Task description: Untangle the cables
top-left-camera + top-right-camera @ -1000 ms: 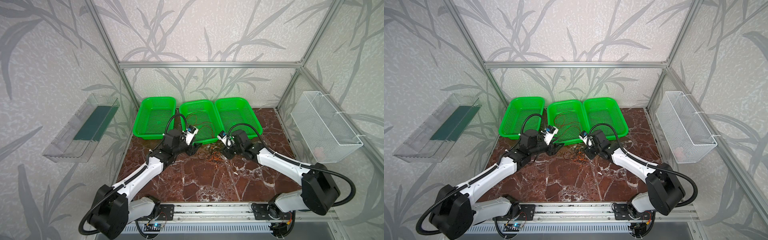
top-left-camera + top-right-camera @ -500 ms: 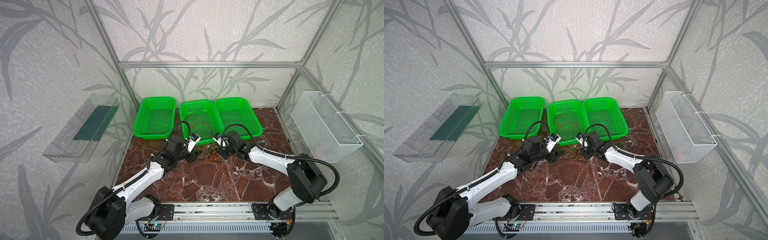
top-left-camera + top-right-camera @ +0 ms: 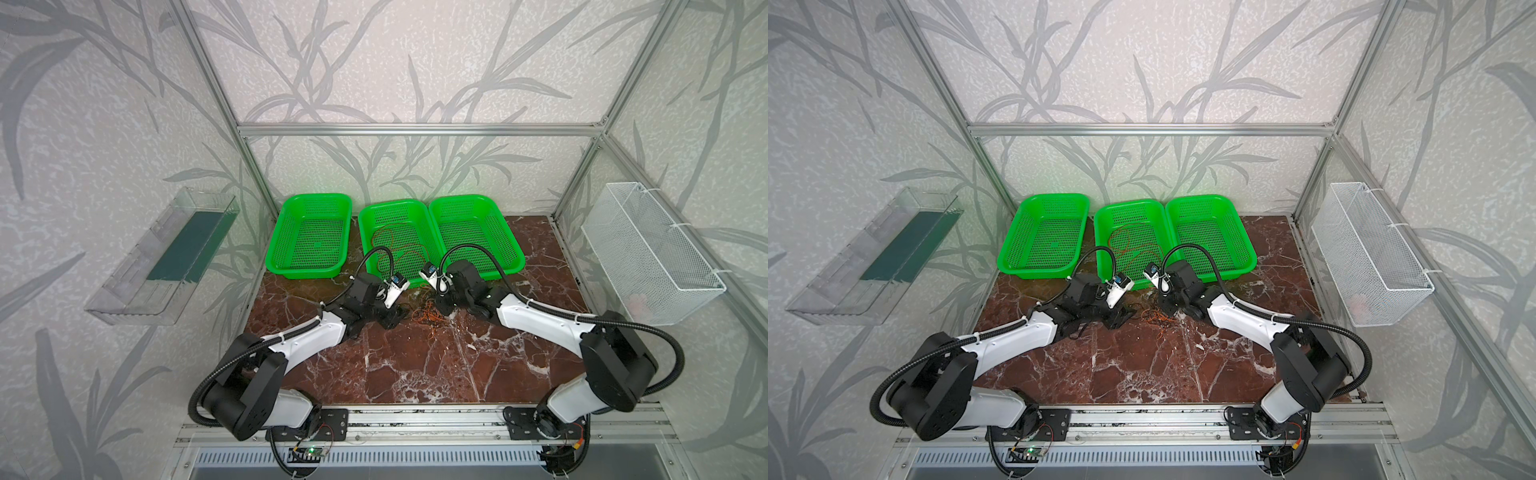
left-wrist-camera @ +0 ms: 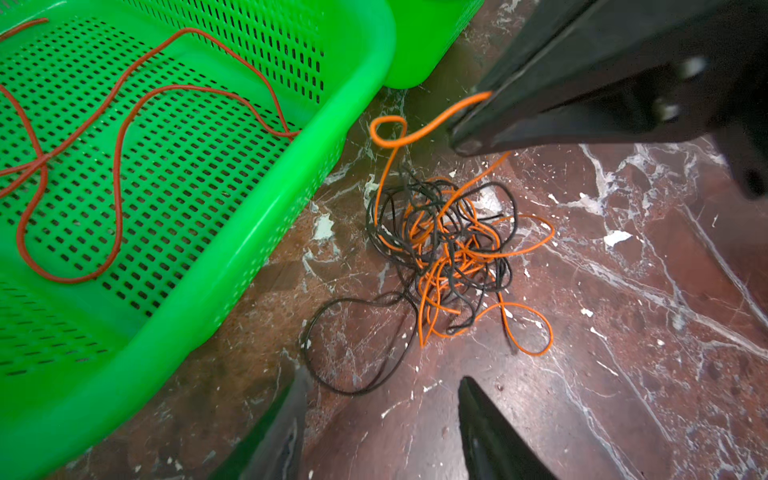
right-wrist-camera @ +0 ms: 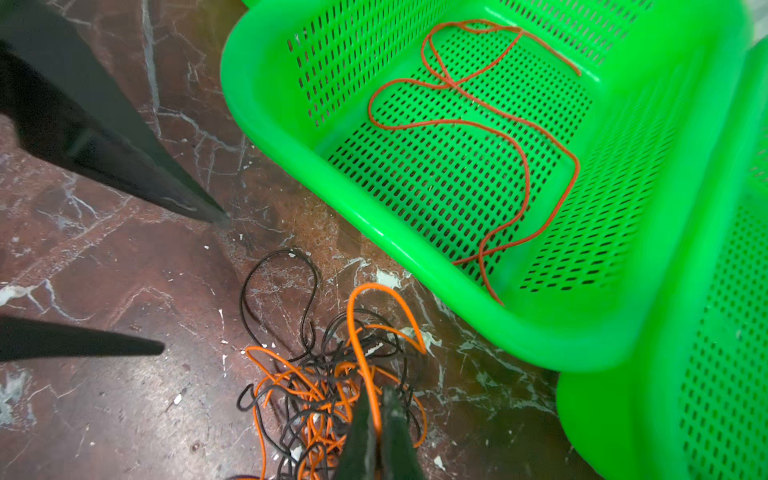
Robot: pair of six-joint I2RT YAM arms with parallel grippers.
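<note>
The robot's right gripper holds the orange cable (image 5: pixel 380 286), which weaves through the black cable (image 4: pixel 440 244), so next the left gripper takes hold of the orange cable and lifts it to free the right gripper.
A tangle of thin orange and black cables (image 4: pixel 449 249) (image 5: pixel 324 395) lies on the marble table just in front of the middle green basket (image 4: pixel 291 199), and shows in both top views (image 3: pixel 428 316) (image 3: pixel 1156 318). One red cable (image 4: pixel 118 166) (image 5: pixel 523 166) lies loose inside that basket. My right gripper (image 5: pixel 376 392) (image 3: pixel 442 307) is shut on an orange strand that rises in a loop out of the tangle. My left gripper (image 4: pixel 384 378) (image 3: pixel 399 318) stands open low over the table beside a black loop, with nothing between its fingers.
Three green baskets stand in a row at the back: left (image 3: pixel 316 198), middle (image 3: pixel 390 203), right (image 3: pixel 465 198). A white wire basket (image 3: pixel 648 257) hangs on the right wall and a clear tray (image 3: pixel 166 257) on the left wall. Both arms meet at the tangle.
My right gripper has gone from part open to shut on the orange strand. My left gripper has come down and nearer to the tangle, still open.
</note>
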